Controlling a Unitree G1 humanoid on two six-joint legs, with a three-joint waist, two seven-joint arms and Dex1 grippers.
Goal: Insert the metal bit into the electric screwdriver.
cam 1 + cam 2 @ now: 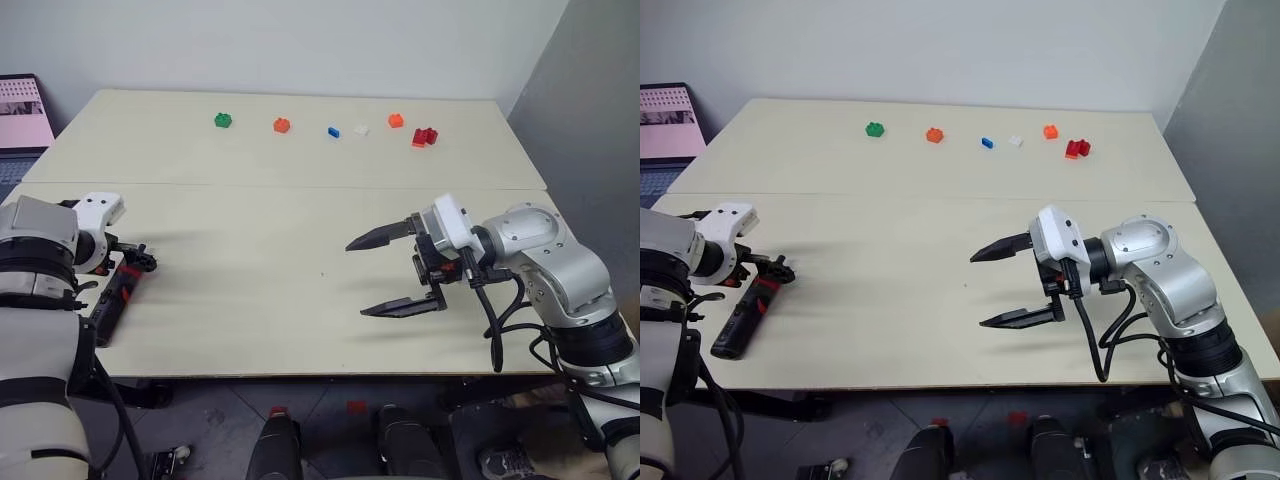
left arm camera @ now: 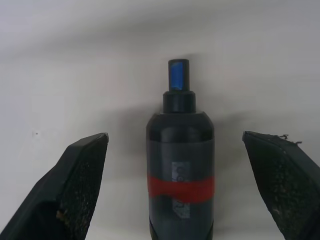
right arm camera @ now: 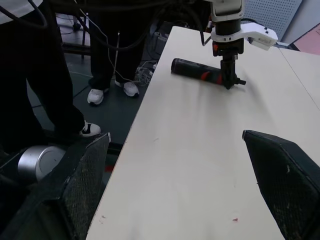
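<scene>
My gripper should expect an empty socket at the narrow tip (image 2: pixel 178 74) when it lifts the electric screwdriver (image 1: pixel 114 306) upright, because that tip has a blunt, flat end.
The electric screwdriver (image 1: pixel 745 315), black with a red band, lies on the table near the front left corner. In the left wrist view its narrow tip (image 2: pixel 178 80) points away from me. My left gripper (image 1: pixel 775 268) hangs just over its tip end, open. Its two fingers (image 2: pixel 82 175) stand on either side of the body with gaps, not touching. My right gripper (image 1: pixel 358 279) is open and holds nothing; it hovers over the middle right of the table, pointing left. The right wrist view shows the screwdriver (image 3: pixel 197 72) under the left gripper (image 3: pixel 231 82). The metal bit is out of view.
Several small bricks sit in a row at the far side: green (image 1: pixel 223 120), orange (image 1: pixel 282 125), blue (image 1: pixel 333 131), white (image 1: pixel 361 129), red (image 1: pixel 425 136). A screen (image 1: pixel 25 110) stands beyond the table's left edge. A person's legs (image 3: pixel 60 90) stand beside the table.
</scene>
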